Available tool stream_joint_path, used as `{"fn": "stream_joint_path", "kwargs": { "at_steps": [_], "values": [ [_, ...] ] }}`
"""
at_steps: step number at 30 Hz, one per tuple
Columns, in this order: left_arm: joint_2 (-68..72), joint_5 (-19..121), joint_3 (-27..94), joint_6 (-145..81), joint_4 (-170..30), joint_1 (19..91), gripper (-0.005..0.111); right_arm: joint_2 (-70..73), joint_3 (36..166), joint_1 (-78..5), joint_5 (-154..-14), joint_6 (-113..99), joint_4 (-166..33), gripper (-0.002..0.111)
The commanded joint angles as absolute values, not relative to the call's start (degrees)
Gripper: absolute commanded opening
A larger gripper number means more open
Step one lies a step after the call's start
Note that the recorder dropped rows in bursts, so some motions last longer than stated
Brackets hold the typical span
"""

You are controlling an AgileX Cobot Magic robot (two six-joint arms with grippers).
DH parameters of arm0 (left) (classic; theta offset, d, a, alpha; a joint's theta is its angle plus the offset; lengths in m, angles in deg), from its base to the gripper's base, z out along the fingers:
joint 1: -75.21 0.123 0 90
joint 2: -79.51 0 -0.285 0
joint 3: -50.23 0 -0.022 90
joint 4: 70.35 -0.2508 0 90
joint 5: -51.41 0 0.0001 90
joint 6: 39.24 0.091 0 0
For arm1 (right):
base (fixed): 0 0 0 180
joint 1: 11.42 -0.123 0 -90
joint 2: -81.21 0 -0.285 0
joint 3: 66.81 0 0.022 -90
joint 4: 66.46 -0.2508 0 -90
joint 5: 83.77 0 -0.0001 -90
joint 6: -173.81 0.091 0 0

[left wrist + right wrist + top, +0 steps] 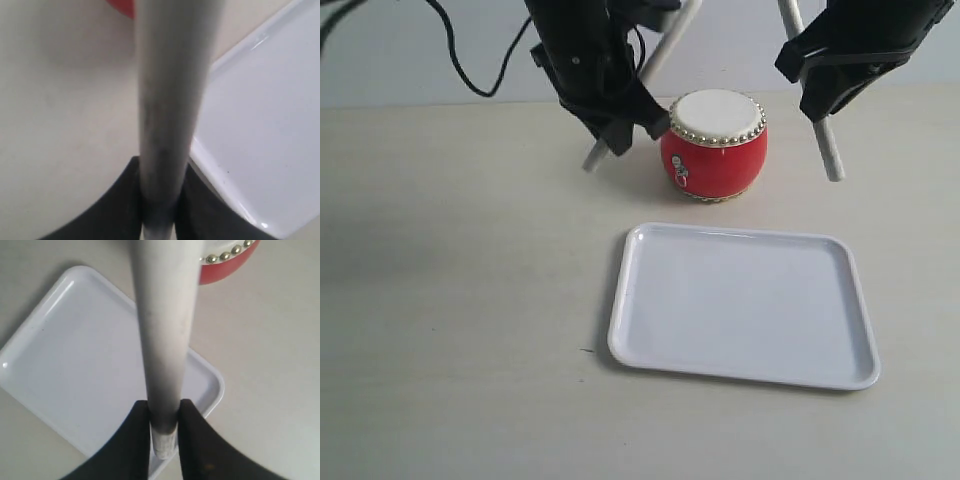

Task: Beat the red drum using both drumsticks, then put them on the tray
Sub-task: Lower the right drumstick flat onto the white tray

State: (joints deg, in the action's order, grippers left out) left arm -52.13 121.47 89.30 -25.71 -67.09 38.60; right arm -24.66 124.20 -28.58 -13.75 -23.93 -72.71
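Observation:
My left gripper's drumstick is close beside the drum and tray, so next my left gripper moves back before my right gripper puts its drumstick across the tray.
The red drum with its cream skin stands upright behind the white tray. My left gripper hangs just left of the drum, shut on a drumstick that slants up and to the right. My right gripper is to the drum's right, above the table, shut on the other drumstick, whose lower end points down. In the left wrist view the stick runs out from the gripper, over the tray's rim. In the right wrist view the stick leaves the gripper above the tray toward the drum.
A pale beige table carries everything. A black cable hangs at the back left, near the left arm. The tray lies in front of the drum, with nothing in it.

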Motion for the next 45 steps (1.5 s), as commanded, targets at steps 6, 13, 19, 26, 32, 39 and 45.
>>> {"fn": "stream_joint_path", "kwargs": {
  "at_steps": [6, 13, 19, 26, 32, 39, 45],
  "values": [
    [-42.8, 115.5, 77.1, -24.5, -67.5, 42.1, 0.000, -30.6, 124.3, -28.4, -13.8, -31.8, -69.3, 0.000],
    [-35.5, 100.6, 60.7, -22.6, -65.2, 49.4, 0.000, -34.6, 122.8, -28.8, -13.8, -41.1, -68.1, 0.000],
    [-30.0, 95.5, 54.6, -14.7, -56.9, 52.1, 0.000, -38.1, 120.4, -31.3, -13.8, -48.4, -67.0, 0.000],
    [-25.1, 93.7, 51.6, -0.1, -43.0, 52.1, 0.000, -41.0, 120.4, -35.7, -13.8, -48.5, -61.5, 0.000],
    [-22.0, 92.3, 49.5, 0.6, -42.4, 53.0, 0.000, -45.4, 120.4, -37.4, -13.8, -49.4, -58.1, 0.000],
    [-21.7, 91.9, 49.3, 0.8, -41.8, 53.4, 0.000, -47.6, 120.4, -37.4, -14.2, -45.9, -55.7, 0.000],
    [-21.6, 90.5, 48.7, 1.2, -41.0, 53.4, 0.000, -47.6, 120.4, -37.4, -19.1, -45.9, -56.7, 0.000]
  ]
}}
